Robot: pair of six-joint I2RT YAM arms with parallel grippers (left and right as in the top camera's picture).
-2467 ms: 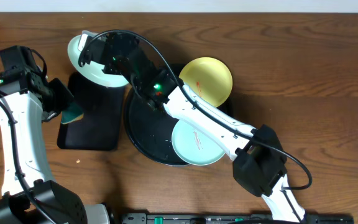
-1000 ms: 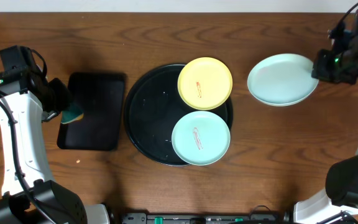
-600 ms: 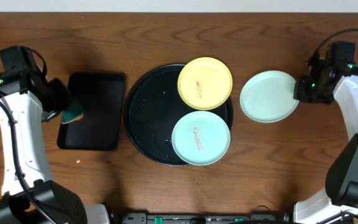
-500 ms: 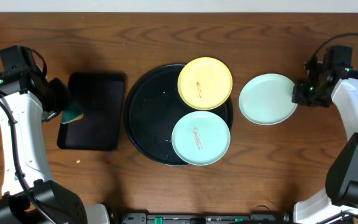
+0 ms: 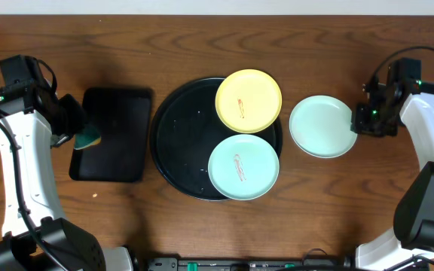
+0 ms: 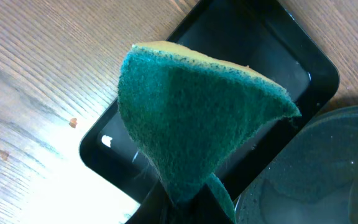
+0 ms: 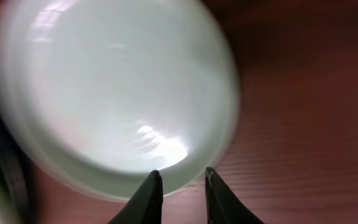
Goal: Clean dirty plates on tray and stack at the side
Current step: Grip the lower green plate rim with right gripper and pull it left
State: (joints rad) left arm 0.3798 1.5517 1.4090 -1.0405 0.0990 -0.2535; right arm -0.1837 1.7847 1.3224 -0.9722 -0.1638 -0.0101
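The clean plate (image 5: 322,126) is on the wood and the robot's right gripper is open, so that gripper should go on to the smeared mint-blue plate (image 5: 273,156) before it closes on its rim.
A clean pale mint-blue plate (image 5: 321,126) is on the wood to the right of the round black tray (image 5: 175,143). My right gripper (image 5: 360,120) is part open around its right rim; in the right wrist view the rim of the plate (image 7: 110,93) passes between the fingers (image 7: 182,177). A pale yellow plate (image 5: 249,100) and a second mint-blue plate (image 5: 242,166), both with reddish smears, lie on the tray's right side. My left gripper (image 5: 81,135) is shut on a green sponge (image 6: 191,124) over the left edge of the rectangular tray.
A smaller rectangular black tray (image 5: 115,135) lies left of the round tray and also shows in the left wrist view (image 6: 278,56). The round tray's rim shows in the left wrist view (image 6: 316,162). Bare wood lies on the far right.
My right arm carried the mint-blue plate from over the rectangular tray across to the right, then brought it down beside the round tray. The left arm has not moved.
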